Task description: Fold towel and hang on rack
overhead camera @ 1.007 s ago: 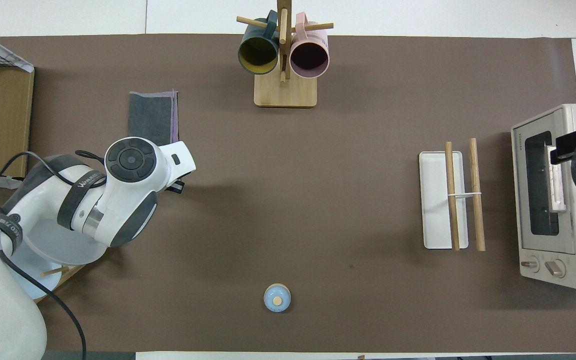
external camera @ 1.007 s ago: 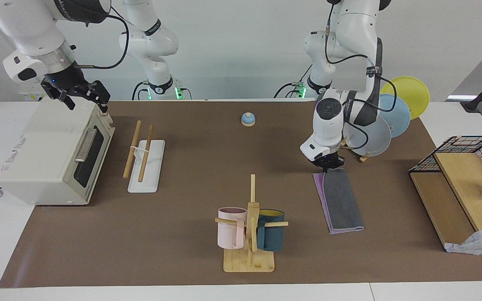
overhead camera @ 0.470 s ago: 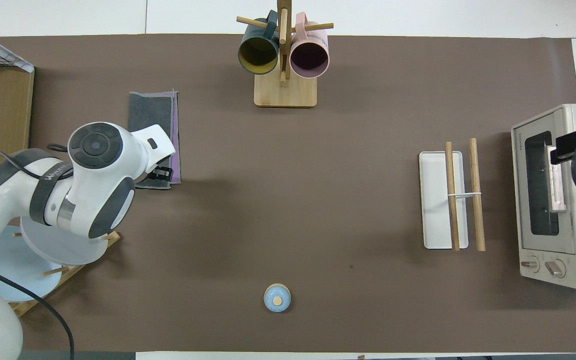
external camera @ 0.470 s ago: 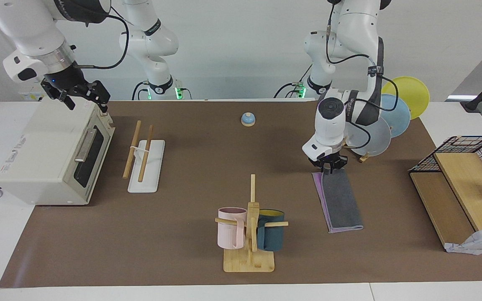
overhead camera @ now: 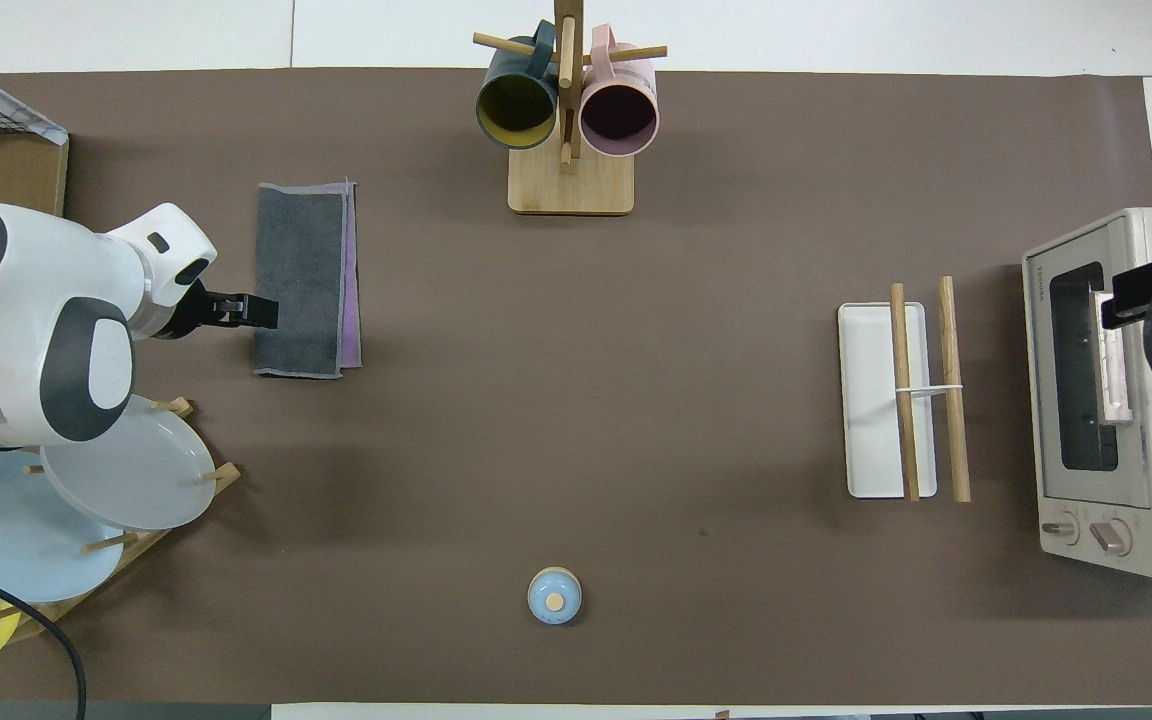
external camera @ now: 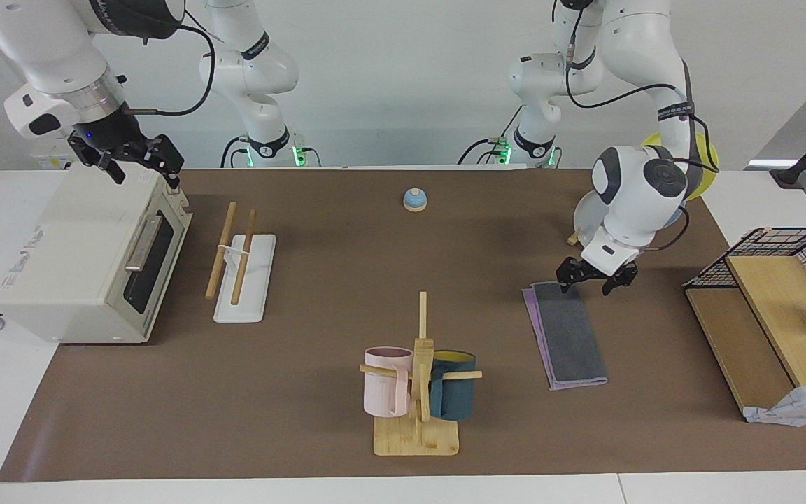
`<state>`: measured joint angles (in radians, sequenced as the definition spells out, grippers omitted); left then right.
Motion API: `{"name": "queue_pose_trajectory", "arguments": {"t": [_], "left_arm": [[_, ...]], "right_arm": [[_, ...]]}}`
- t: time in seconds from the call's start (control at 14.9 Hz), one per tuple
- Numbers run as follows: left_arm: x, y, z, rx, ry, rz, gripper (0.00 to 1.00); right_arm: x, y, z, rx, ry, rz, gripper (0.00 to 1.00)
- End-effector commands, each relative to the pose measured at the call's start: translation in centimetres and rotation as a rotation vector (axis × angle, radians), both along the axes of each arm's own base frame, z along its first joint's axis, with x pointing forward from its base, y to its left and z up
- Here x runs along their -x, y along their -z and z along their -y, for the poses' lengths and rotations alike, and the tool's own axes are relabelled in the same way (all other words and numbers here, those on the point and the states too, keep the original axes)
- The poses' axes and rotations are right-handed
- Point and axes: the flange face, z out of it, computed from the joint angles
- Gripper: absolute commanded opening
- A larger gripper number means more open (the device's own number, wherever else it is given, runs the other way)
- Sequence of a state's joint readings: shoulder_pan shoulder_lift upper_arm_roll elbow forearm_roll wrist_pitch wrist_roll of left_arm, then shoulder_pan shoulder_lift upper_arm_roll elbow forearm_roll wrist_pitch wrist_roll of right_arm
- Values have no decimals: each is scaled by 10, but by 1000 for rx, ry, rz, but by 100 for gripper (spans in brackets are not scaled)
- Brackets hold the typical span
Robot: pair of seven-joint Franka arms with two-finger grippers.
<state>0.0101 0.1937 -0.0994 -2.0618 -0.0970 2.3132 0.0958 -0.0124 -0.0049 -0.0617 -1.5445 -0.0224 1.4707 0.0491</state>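
My left gripper will lift the towel [overhead camera: 299, 282] by its side edge, and the towel should stay folded double, because the purple edge [overhead camera: 351, 282] peeks out opposite that gripper.
The towel [external camera: 569, 334] lies folded into a long strip on the brown mat, dark grey face up with a purple edge showing; it also shows in the overhead view [overhead camera: 301, 280]. My left gripper [external camera: 593, 278] is open and empty. It is tilted sideways, low over the mat beside the towel's long edge toward the left arm's end of the table [overhead camera: 241, 311]. The rack [external camera: 222, 248], two wooden rods on a white base, stands toward the right arm's end [overhead camera: 902, 400]. My right gripper [external camera: 143, 168] is open and waits over the toaster oven.
A toaster oven [external camera: 81, 259] stands beside the rack. A mug tree [external camera: 418, 392] with two mugs is farther from the robots. A small blue bell [external camera: 414, 200] is near them. A plate stand [overhead camera: 86, 490] and a wooden shelf with a wire basket [external camera: 767, 308] are at the left arm's end.
My left gripper has come off the towel's nearer end, swung toward the left arm's end of the table and tilted over sideways. The towel stays flat. The right arm has not moved.
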Motion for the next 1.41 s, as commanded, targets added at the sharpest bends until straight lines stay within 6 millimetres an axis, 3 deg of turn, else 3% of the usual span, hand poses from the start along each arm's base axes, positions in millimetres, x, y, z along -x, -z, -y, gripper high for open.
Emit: {"name": "queue_pose_trajectory", "arguments": {"t": [0.0,0.34,0.87,1.21,1.34], "left_arm": [[-7,23,4,30,-4,23,100],[-6,45,-1,84,8,-15,97],[-1,51,0,125,-23,-47,82],[-1,52,0,126,-25,-46,64],[-1,55,0,126,-25,-53,52]], "right_arm": [[4,-1,2,-17,-21,1,100],[4,-1,2,-17,-21,1,100],[4,-1,3,-17,-19,1,100],[4,-1,2,-17,-21,1,100],[4,-1,3,-17,-19,1,100]]}}
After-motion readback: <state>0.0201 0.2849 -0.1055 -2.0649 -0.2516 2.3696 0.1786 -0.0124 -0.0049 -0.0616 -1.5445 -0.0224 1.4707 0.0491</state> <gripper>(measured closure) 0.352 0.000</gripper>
